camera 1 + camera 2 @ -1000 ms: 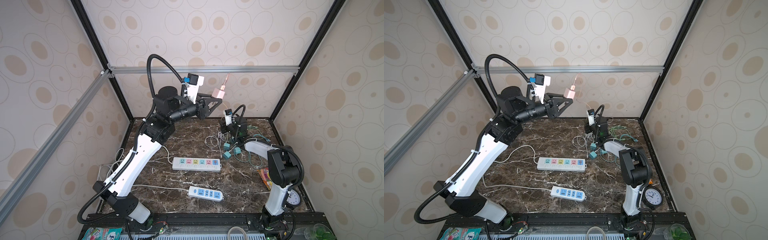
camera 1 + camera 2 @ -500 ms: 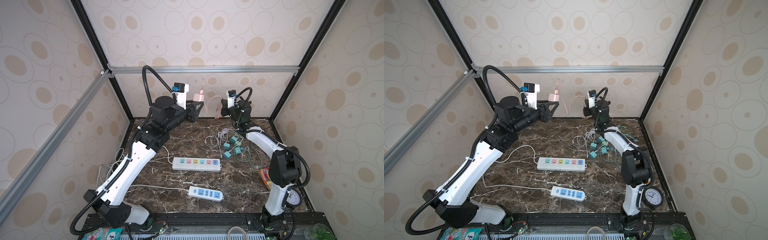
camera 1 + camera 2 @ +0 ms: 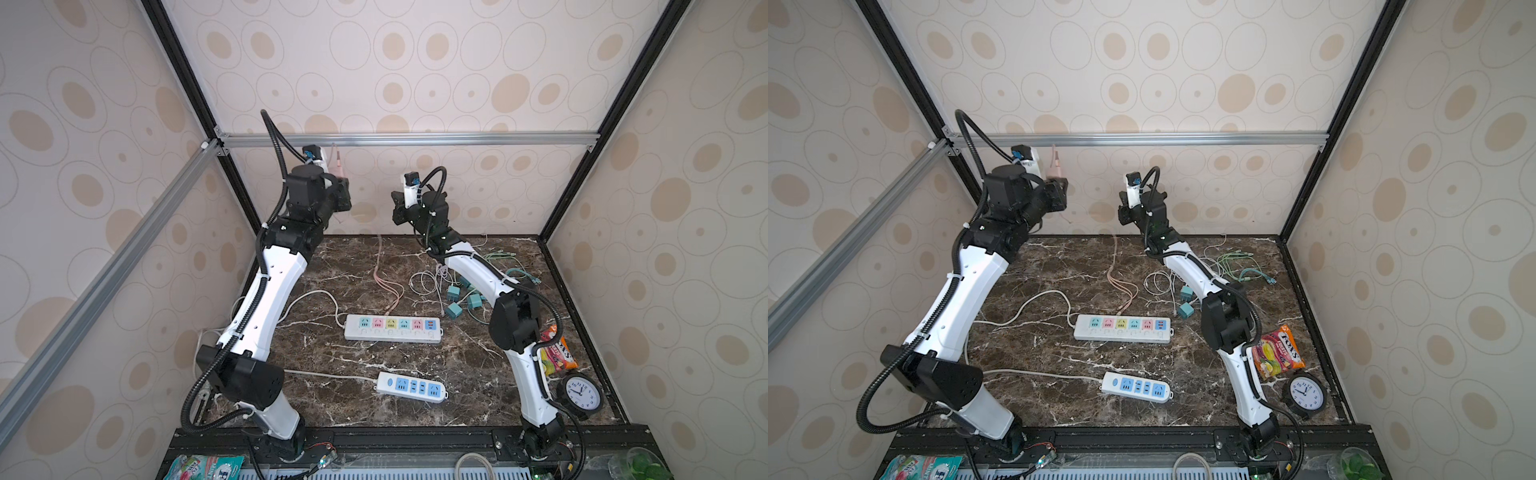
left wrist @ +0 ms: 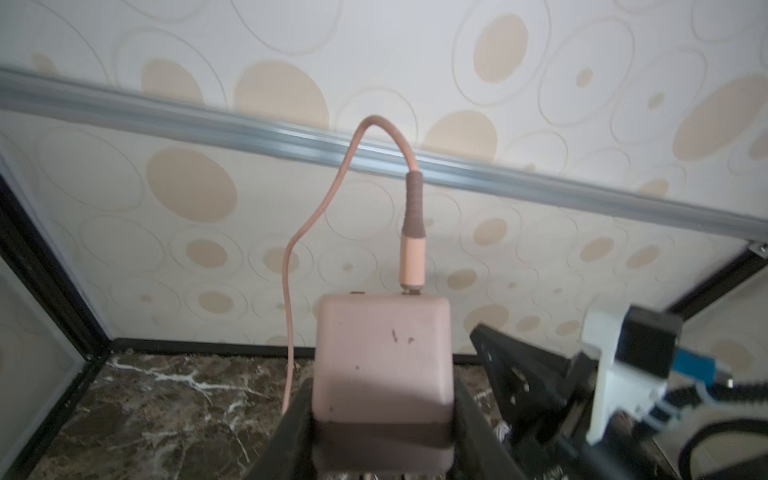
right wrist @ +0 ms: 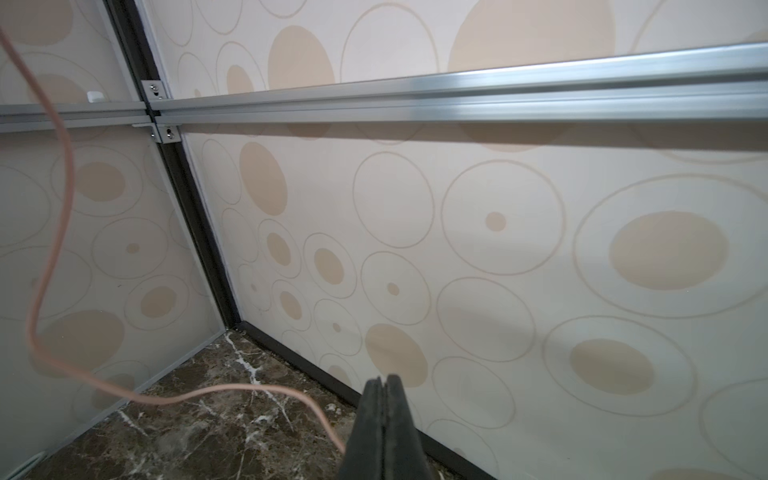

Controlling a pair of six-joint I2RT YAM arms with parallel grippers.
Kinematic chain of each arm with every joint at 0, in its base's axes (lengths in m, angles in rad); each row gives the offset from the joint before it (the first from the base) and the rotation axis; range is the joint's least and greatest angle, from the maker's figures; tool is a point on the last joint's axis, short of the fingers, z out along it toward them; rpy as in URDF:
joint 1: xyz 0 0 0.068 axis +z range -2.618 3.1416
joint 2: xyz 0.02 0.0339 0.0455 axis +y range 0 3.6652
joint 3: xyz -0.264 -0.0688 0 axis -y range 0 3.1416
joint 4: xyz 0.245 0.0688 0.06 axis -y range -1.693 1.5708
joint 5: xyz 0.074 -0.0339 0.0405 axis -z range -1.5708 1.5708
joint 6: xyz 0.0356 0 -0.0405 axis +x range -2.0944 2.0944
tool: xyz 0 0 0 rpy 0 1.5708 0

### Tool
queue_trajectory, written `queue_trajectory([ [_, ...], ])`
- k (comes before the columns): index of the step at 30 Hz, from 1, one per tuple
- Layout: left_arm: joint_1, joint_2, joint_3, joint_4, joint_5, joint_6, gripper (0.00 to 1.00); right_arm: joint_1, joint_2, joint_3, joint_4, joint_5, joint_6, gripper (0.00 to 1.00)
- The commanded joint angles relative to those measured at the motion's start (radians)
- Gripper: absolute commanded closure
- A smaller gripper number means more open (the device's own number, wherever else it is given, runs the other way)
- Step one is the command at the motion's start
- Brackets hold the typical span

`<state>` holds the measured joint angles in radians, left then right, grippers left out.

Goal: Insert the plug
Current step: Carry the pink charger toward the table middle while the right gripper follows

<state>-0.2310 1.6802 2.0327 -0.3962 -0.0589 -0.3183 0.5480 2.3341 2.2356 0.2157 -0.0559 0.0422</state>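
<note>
Next, I lower the plug and pass it to my right gripper by its cable end, because the pink plug's cable end (image 4: 411, 286) points away from the palm of my left gripper.
The pink plug (image 4: 382, 353) is a square adapter held high near the back wall, with my left gripper (image 4: 382, 386) shut on its sides. In both top views it shows at the left gripper (image 3: 343, 195), the plug (image 3: 1054, 168) pointing cable end up. Its pink cable (image 5: 50, 232) sags and runs to my right gripper (image 5: 384, 380), whose fingers are pressed together; the cable vanishes behind one finger. The right gripper (image 3: 397, 214) hangs above the table's rear. A white power strip (image 3: 392, 328) with coloured sockets lies mid-table, and a smaller strip (image 3: 411, 387) with blue sockets lies nearer the front.
Teal plugs (image 3: 461, 301) with green and white cables lie tangled by the right arm. A candy bag (image 3: 557, 357) and a black clock (image 3: 579, 392) sit at the right edge. An aluminium rail (image 3: 407, 139) crosses the back wall above both grippers.
The right gripper shut down by the cables and rose to the back wall, lifting the pink cable. The left arm drew back leftwards with the plug.
</note>
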Motion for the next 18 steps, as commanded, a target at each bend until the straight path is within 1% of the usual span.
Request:
queue_trajectory([
  [1, 0.049, -0.02, 0.173, -0.036, -0.003, 0.079, 1.0, 0.031, 0.042, 0.126, -0.041, -0.012, 0.014, 1.0],
  [4, 0.076, -0.042, 0.144, -0.038, -0.04, 0.1, 1.0, 0.042, 0.071, 0.147, -0.067, -0.021, 0.01, 0.99],
  [6, 0.095, -0.072, 0.067, -0.029, -0.044, 0.095, 1.0, 0.046, 0.063, 0.111, -0.077, -0.017, 0.004, 0.93],
  [7, 0.102, -0.089, 0.014, -0.016, -0.039, 0.09, 1.0, 0.046, 0.049, 0.075, -0.074, -0.022, 0.004, 0.88],
  [9, 0.105, -0.114, -0.081, 0.004, -0.056, 0.083, 1.0, 0.046, 0.011, -0.021, -0.07, -0.041, -0.011, 0.77],
  [10, 0.105, -0.123, -0.129, 0.013, -0.069, 0.078, 1.0, 0.046, -0.014, -0.068, -0.074, -0.053, -0.02, 0.68],
  [11, 0.105, -0.131, -0.176, 0.021, -0.077, 0.072, 1.0, 0.046, -0.044, -0.123, -0.075, -0.062, -0.029, 0.54],
  [12, 0.105, -0.136, -0.215, 0.03, -0.07, 0.067, 1.0, 0.046, -0.071, -0.172, -0.072, -0.065, -0.031, 0.45],
  [14, 0.105, -0.151, -0.314, 0.06, -0.007, 0.057, 1.0, 0.045, -0.144, -0.287, -0.076, -0.048, -0.027, 0.28],
  [16, 0.102, -0.171, -0.425, 0.11, 0.088, 0.034, 1.0, 0.043, -0.218, -0.395, -0.084, -0.022, -0.018, 0.19],
  [18, 0.095, -0.192, -0.533, 0.172, 0.157, 0.018, 1.0, 0.042, -0.297, -0.511, -0.067, 0.031, -0.007, 0.07],
])
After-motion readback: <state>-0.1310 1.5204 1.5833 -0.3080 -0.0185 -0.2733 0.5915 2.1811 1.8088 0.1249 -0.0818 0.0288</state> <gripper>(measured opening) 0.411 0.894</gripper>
